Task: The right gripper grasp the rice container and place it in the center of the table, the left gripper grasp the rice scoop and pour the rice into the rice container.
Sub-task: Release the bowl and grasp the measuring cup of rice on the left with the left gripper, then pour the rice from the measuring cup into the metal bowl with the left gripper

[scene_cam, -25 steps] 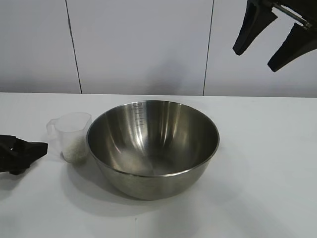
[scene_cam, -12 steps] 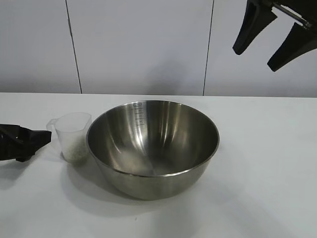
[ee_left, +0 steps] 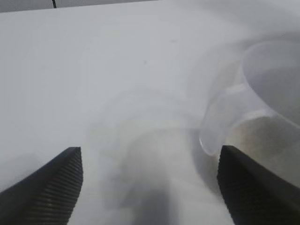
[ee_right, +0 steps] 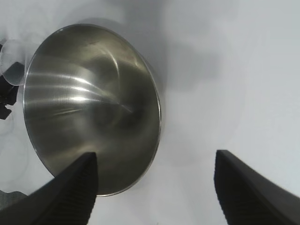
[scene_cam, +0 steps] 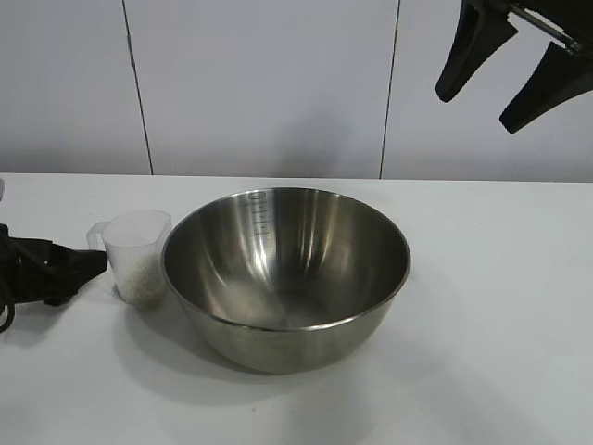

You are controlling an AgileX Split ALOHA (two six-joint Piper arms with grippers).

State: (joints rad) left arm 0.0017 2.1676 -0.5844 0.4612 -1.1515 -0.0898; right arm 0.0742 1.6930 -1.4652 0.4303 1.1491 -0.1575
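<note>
The wide steel rice container (scene_cam: 287,278) is far bigger than the clear rice scoop, so I expect the rice (scene_cam: 141,277) to cover just the container's bottom when the robot pours.
The steel rice container (scene_cam: 287,273) stands empty in the middle of the white table (scene_cam: 500,306); it also shows in the right wrist view (ee_right: 89,108). The clear plastic rice scoop (scene_cam: 137,255), with rice (scene_cam: 141,278) in its bottom, stands upright against the container's left side. My left gripper (scene_cam: 88,267) is low at the table's left, open, its fingertips just short of the scoop's handle (ee_left: 220,124). One fingertip (ee_left: 248,187) is beside the handle. My right gripper (scene_cam: 505,79) hangs open and empty high at the upper right.
A plain white panelled wall (scene_cam: 259,83) stands behind the table. Bare tabletop lies to the right of the container and in front of it.
My left gripper has slid right along the table toward the scoop's handle. The right gripper, container and scoop have not moved.
</note>
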